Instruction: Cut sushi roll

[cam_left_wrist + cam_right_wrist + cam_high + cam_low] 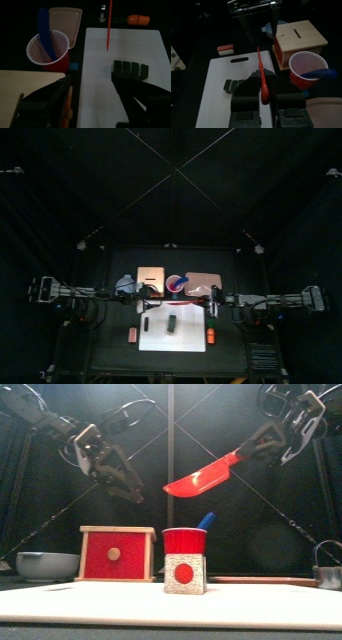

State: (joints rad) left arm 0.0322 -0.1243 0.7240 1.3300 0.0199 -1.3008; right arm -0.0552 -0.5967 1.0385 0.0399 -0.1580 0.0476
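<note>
The pieces of the sushi roll (130,70) will come apart as whole blocks when the robot pushes the red knife down, because thin seams (131,67) already divide it.
The sushi roll (130,69) is a short dark log scored into pieces, lying on the white board (133,45); the right wrist view also shows the sushi roll (237,85) on the board (224,75). My right gripper (264,96) is shut on the handle of a red knife (262,75), blade held above the roll. In the front view the red knife (201,477) hangs high over the table from the right gripper (271,444). My left gripper (120,479) hangs open and holds nothing; its jaws frame the near end of the board beside the roll.
A red cup (185,544) with a blue utensil (43,30) stands behind the board, next to a wooden box with a red front (116,552). A grey bowl (47,565) sits far left, a metal cup (329,572) far right. A red-and-white block and an orange carrot flank the board.
</note>
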